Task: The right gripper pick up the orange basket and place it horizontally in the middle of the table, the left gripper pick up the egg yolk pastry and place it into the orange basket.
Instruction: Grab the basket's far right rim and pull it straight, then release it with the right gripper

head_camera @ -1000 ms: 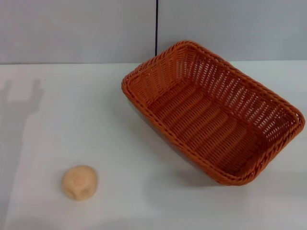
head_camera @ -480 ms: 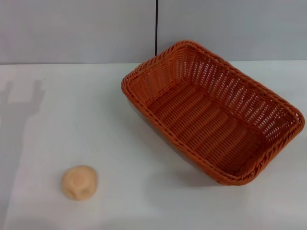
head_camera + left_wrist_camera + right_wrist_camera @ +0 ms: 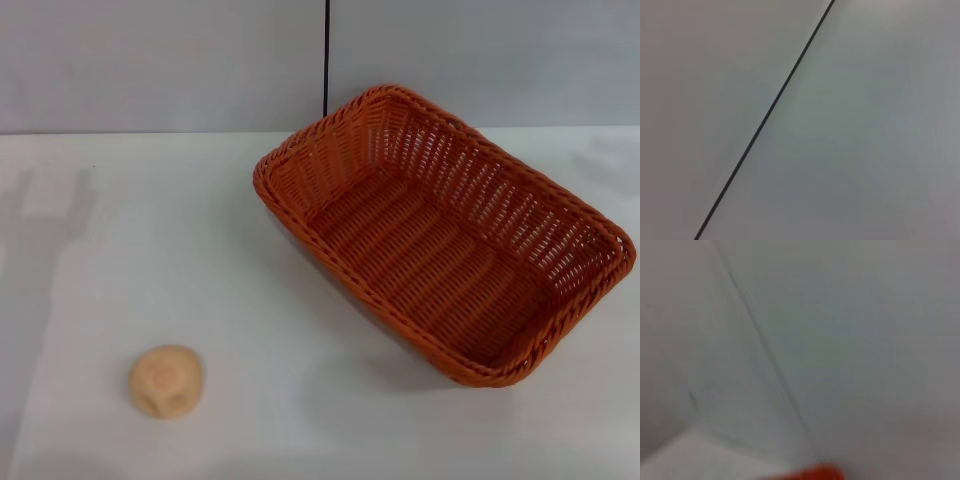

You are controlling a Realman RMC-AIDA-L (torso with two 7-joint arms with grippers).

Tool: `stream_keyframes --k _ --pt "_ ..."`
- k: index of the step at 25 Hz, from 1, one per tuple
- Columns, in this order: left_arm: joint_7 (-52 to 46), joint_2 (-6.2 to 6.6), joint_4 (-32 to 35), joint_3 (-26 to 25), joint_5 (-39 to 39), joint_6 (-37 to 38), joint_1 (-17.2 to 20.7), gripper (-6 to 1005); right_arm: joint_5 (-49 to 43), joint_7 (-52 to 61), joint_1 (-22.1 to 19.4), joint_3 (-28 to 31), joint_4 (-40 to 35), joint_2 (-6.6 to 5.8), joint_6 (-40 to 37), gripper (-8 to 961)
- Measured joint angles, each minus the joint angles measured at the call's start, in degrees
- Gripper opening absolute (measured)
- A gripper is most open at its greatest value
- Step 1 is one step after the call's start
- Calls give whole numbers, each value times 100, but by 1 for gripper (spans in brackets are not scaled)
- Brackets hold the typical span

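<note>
The orange basket's long back rim [image 3: 510, 160] is open and clear of the wall, so my right gripper goes on reaching for that rim [image 3: 560, 193] until its two fingers are on either side of it.
The orange basket [image 3: 445, 235] lies empty on the white table [image 3: 200, 250], right of centre, turned diagonally with one corner toward the back wall. A blurred orange patch of the orange basket [image 3: 815, 473] shows at the edge of the right wrist view. The egg yolk pastry [image 3: 166, 380] sits alone near the front left of the table, well apart from the basket. Neither gripper shows in any view; only faint arm shadows fall on the table at the far left and far right.
A grey wall [image 3: 160, 60] with a thin dark vertical seam [image 3: 326, 55] runs behind the table. The left wrist view shows only that wall and the seam [image 3: 765, 117]. Bare tabletop lies between the pastry and the basket.
The basket and pastry have not moved. The shadow at the table's left has shifted slightly, and a faint shadow has appeared at the far right.
</note>
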Motion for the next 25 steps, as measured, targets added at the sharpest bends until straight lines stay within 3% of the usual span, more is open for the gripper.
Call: stream_keyframes --k 4,10,25 --pt "1 1 0 43 0 0 35 843 -725 76 402 -420 17 -34 33 647" --pt "4 -7 -20 86 0 -1 102 843 -1420 380 755 -892 168 134 366 668" --pt "16 -12 -35 196 -1 -7 174 843 -1603 476 800 -1815 810 385 1136 727"
